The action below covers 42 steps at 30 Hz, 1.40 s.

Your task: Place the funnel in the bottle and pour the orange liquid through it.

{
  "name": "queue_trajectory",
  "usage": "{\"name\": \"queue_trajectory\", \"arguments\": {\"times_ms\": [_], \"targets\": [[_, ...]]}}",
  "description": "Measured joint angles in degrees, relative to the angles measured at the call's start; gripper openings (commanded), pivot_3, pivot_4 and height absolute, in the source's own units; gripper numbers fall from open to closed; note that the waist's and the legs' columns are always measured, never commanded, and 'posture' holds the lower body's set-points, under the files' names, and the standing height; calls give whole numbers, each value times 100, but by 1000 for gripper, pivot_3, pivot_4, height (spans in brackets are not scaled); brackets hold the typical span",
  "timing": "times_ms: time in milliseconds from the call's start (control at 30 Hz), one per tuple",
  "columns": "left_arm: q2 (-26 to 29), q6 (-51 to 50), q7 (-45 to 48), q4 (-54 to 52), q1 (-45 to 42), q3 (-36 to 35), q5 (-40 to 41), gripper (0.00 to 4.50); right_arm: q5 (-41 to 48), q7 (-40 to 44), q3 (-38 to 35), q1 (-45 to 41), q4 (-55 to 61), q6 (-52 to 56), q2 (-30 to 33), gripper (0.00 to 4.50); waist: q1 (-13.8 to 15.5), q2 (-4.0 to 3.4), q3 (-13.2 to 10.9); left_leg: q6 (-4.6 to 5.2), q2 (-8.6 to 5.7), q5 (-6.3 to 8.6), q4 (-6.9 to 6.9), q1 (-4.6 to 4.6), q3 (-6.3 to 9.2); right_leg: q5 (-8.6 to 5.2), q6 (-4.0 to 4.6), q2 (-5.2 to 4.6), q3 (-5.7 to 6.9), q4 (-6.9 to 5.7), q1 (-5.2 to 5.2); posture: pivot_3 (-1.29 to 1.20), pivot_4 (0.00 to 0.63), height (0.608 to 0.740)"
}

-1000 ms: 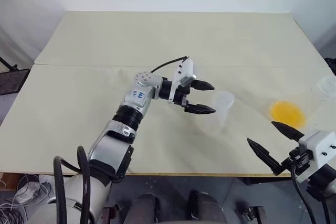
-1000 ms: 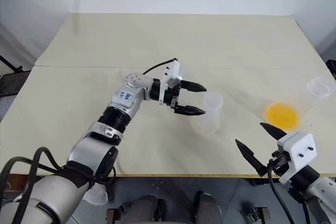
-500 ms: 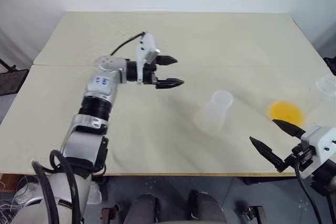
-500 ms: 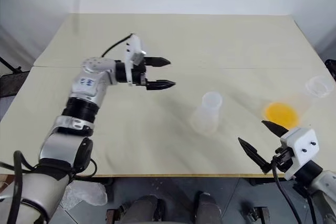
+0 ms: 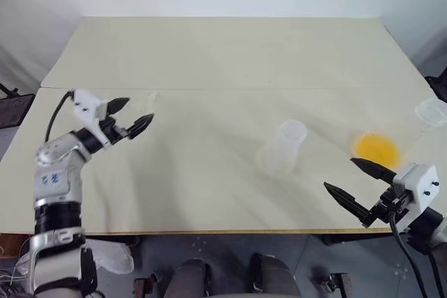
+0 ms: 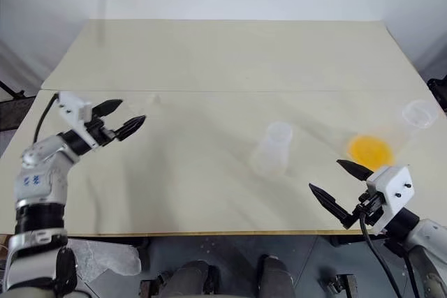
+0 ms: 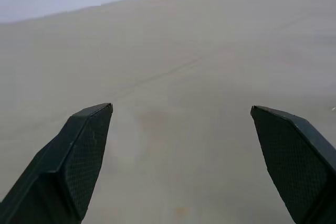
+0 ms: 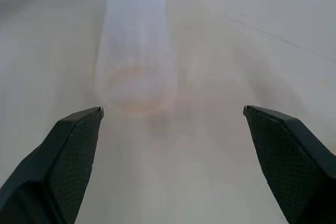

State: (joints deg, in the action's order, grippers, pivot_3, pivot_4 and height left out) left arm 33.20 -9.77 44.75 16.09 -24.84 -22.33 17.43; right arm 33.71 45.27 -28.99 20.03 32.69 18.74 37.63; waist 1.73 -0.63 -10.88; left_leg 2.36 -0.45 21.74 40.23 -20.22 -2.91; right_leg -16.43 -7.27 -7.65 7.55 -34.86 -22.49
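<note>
My left gripper will next lower a little and close on the clear funnel, because it is still empty and needs to hold the funnel before placing it in the bottle's opening (image 5: 293, 130).
The bottle (image 5: 283, 149), a clear conical flask, stands upright mid-table with nothing in its mouth; it looms blurred in the right wrist view (image 8: 137, 51). The orange liquid (image 5: 378, 148) pools in a second clear flask at the right, whose neck (image 5: 431, 111) is near the table's right edge. A small, faint clear shape, apparently the funnel (image 5: 151, 98), lies on the left part of the table. My left gripper (image 5: 130, 116) hovers open just short of it. My right gripper (image 5: 339, 174) stays open near the front edge, pointing toward the bottle.
The pale table (image 5: 223, 54) has a seam (image 5: 279, 89) running across it. Its front edge (image 5: 209, 231) passes just under my right gripper.
My left arm has swung far to the left, away from the bottle to the table's left part, with its gripper still open. The right gripper has stayed put.
</note>
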Motion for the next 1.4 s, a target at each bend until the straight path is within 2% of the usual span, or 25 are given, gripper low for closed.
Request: {"name": "queue_trajectory", "arguments": {"times_ms": [267, 400, 533, 733, 933, 1267, 1400], "targets": [[175, -25, -374, -267, 717, -396, 148, 4484, 236, 71, -44, -193, 114, 151, 206, 4500, 2, 4, 2, -3, 0, 2, 0, 3, 0, 0, 0, -2, 0, -2, 1, 0, 150, 740], [154, -96, -577, -157, 524, -269, 145, 4484, 242, 68, -41, -251, 114, 165, 215, 4500, 12, 5, 3, -3, -1, 2, 0, 3, -1, 0, 0, -1, 0, -3, 1, 0, 150, 740], [14, 5, -595, 217, 57, 169, 34, 4484, 286, 39, -52, -326, 160, 261, 244, 4500, 17, 6, 4, -3, -3, 2, 0, 3, -7, 0, 0, 0, 0, -5, -2, 0, 150, 740], [-198, 530, -605, 1247, -633, 675, -230, 4484, 299, 13, -111, -314, 284, 313, 284, 4500, -11, 11, 6, -3, -3, 2, -3, 3, -11, 0, 0, 4, 0, -7, -5, 0, 150, 740], [-275, 1510, -1187, 3398, -1988, 900, -772, 4484, 344, -123, -428, 119, 643, 384, 258, 4500, 42, 19, 10, 0, -8, 2, -2, 1, -20, 4, -8, 2, -1, -3, -6, 0, 150, 740], [-292, 2147, -1501, 5264, -3034, 1113, -1235, 4484, 362, -312, -552, 354, 887, 384, 184, 4500, 38, 38, 10, 6, -12, 5, -4, 0, -27, 9, -16, 1, -2, 2, -8, 0, 150, 740], [-322, 2123, -1779, 5583, -3343, 1175, -1378, 3604, 357, -394, -551, 406, 971, 383, 112, 4500, 36, 39, 10, 7, -12, 5, -5, -1, -27, 10, -19, 1, -3, 3, -10, 0, 150, 740]]}}
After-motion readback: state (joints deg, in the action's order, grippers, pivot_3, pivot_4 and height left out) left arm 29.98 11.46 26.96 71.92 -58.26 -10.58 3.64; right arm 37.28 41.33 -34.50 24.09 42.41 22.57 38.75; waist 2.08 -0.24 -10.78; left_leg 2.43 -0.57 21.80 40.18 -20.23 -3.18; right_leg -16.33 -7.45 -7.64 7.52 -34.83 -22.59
